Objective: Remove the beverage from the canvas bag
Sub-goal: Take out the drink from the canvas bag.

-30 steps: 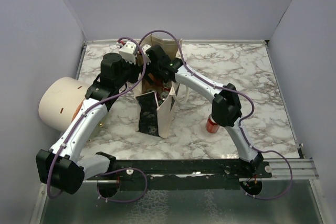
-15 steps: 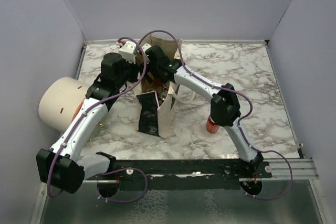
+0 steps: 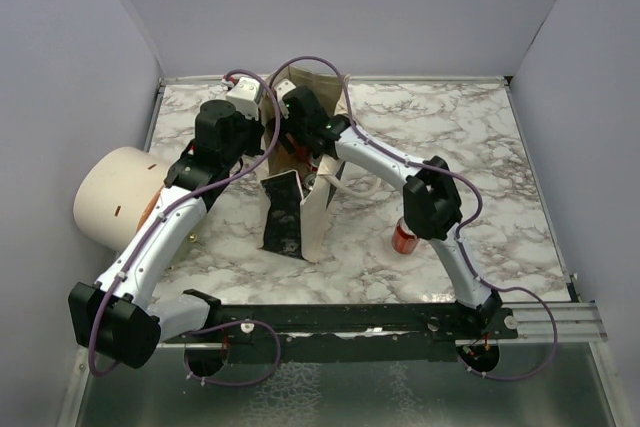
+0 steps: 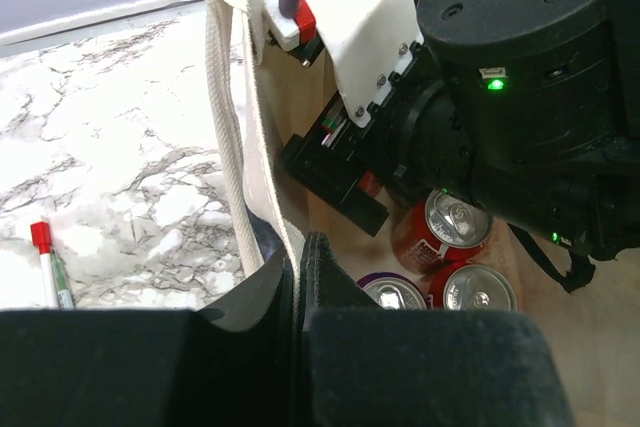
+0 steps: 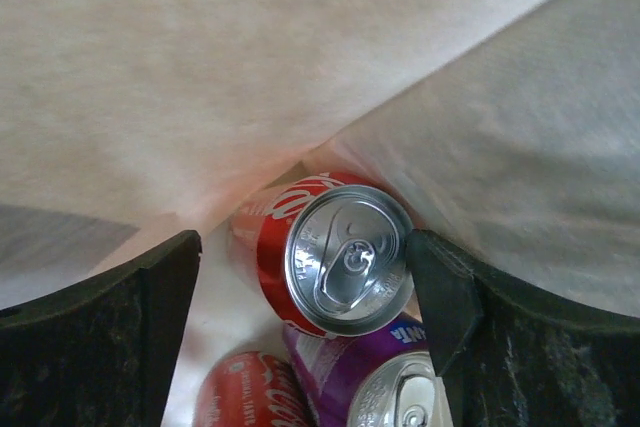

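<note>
The red can in the bag's corner [image 5: 278, 239] is against one finger of the robot's right gripper, so next the gripper opens wider and centers itself over the can's top [image 5: 347, 260] before it closes.
The cream canvas bag [image 3: 318, 209] with a black printed panel stands mid-table. My left gripper [image 4: 298, 277] is shut on the bag's rim [image 4: 262, 162] and holds it. My right gripper [image 5: 303, 265] is inside the bag, open, with a red cola can [image 5: 340, 257] between its fingers; the right finger [image 5: 440, 297] touches the can, the left one stands apart. A purple can [image 5: 375, 382] and another red can [image 5: 245, 392] lie below it. The left wrist view shows the right wrist [image 4: 520, 97] inside the bag above the cans [image 4: 440, 232].
A big cream cylinder [image 3: 115, 197] lies at the left. A red can [image 3: 404, 237] stands on the marble table [image 3: 480, 167] right of the bag. A red-capped marker [image 4: 47, 262] lies on the table outside the bag. Walls enclose the table.
The right arm's wrist has shifted slightly farther and deeper into the bag mouth. The left arm holds the rim as before.
</note>
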You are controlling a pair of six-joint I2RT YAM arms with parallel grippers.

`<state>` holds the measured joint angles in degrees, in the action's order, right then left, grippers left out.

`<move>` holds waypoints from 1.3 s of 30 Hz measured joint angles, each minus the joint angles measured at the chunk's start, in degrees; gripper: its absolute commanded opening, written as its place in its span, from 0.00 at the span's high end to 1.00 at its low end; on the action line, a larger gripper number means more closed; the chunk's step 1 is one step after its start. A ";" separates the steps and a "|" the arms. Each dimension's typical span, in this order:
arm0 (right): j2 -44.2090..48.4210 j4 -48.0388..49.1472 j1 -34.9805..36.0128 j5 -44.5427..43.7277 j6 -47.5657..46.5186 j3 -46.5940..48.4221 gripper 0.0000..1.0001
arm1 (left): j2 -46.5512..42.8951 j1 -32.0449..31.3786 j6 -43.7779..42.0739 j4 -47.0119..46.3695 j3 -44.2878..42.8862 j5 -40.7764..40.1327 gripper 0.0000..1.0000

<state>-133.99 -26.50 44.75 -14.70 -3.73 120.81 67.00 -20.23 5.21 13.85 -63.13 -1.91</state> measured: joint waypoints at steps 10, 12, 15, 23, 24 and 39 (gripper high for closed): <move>1.07 2.80 -1.36 -0.96 -1.29 -2.71 0.35 | 0.00 -0.13 0.00 0.20 -0.17 0.00 1.00; 1.25 2.82 -1.38 -0.33 -1.53 -2.75 0.23 | 0.00 -0.13 0.00 0.28 -0.17 0.00 1.00; 1.46 2.97 -1.46 1.20 -2.08 -3.26 0.15 | 0.02 -0.13 0.00 0.37 -0.20 0.00 1.00; 2.51 2.99 -1.33 3.30 -2.82 -4.37 0.15 | 0.00 -0.13 0.09 0.33 -0.20 0.74 1.00; 2.86 3.21 -1.33 4.02 -2.84 -4.83 0.16 | -0.02 -0.11 0.15 0.31 -0.20 1.05 1.00; 6.16 4.35 -0.59 5.53 -2.23 -8.76 0.09 | -0.24 -0.09 0.42 0.20 -0.20 3.48 1.00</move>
<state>-127.83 -22.15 44.16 -9.17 -5.96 112.05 66.76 -20.32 5.63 14.04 -63.33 1.56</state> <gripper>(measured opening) 0.883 0.019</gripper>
